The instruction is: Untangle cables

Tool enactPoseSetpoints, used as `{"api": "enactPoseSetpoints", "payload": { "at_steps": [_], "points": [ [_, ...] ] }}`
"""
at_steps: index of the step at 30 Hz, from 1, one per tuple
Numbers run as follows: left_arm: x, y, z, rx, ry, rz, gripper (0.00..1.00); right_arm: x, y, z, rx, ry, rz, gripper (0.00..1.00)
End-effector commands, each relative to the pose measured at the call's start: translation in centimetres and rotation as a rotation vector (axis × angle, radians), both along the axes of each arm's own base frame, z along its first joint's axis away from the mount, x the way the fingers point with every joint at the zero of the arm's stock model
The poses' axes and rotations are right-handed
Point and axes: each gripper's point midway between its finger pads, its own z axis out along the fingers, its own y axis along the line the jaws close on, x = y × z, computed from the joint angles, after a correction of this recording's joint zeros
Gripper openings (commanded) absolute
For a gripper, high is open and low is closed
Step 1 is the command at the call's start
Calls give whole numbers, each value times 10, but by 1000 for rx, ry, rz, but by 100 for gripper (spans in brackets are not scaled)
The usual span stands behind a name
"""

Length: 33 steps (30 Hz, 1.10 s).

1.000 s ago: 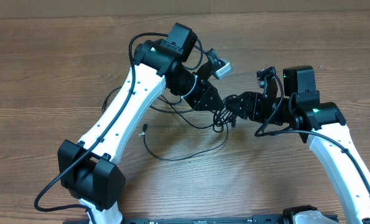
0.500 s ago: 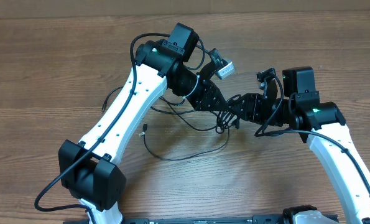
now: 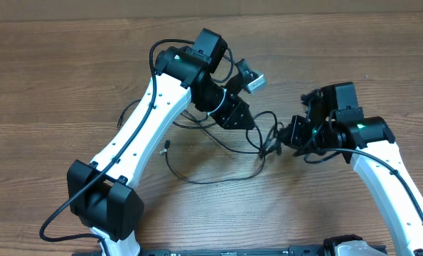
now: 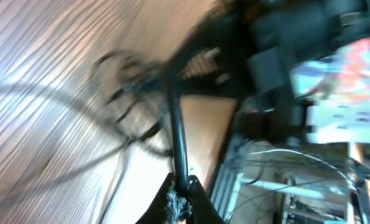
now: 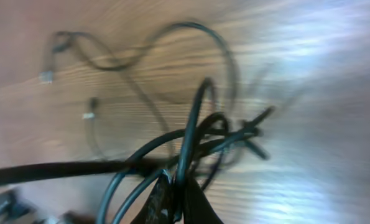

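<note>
My right gripper's tips (image 3: pixel 269 148) are at a knot of bunched-up cable loops, so next I put the tangle down and grab its loops (image 3: pixel 274 122) with my left gripper.
Thin black cables (image 3: pixel 262 142) lie tangled on the wooden table between my two arms. One loop (image 3: pixel 197 176) trails toward the front left. My left gripper (image 3: pixel 241 119) is just up-left of the knot. In the left wrist view the left gripper (image 4: pixel 180 190) is shut on a black cable (image 4: pixel 175 124) that runs up into the blurred tangle. My right gripper (image 3: pixel 279 140) sits at the knot's right side. In the right wrist view the right gripper (image 5: pixel 176 186) is shut on a dark cable strand (image 5: pixel 191 130) rising from the tangle.
A loose plug end (image 3: pixel 166 147) lies left of the trailing loop. The right wrist view shows two small connector ends (image 5: pixel 46 77) (image 5: pixel 90 107) on the wood. The table's far edge (image 3: pixel 69 18) runs along the top.
My right gripper has shut on a strand and drawn back to the right. The left gripper has shifted slightly left, so the two grippers stand farther apart and the tangle is stretched between them.
</note>
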Motion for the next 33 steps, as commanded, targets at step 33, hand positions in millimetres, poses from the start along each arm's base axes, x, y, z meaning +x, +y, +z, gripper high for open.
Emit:
{"api": "enactPoseSetpoints", "payload": {
  "at_steps": [33],
  "points": [
    [40,102,-88,448,172,505,43,7,-42,-10,-223,10,-162,4]
  ]
}}
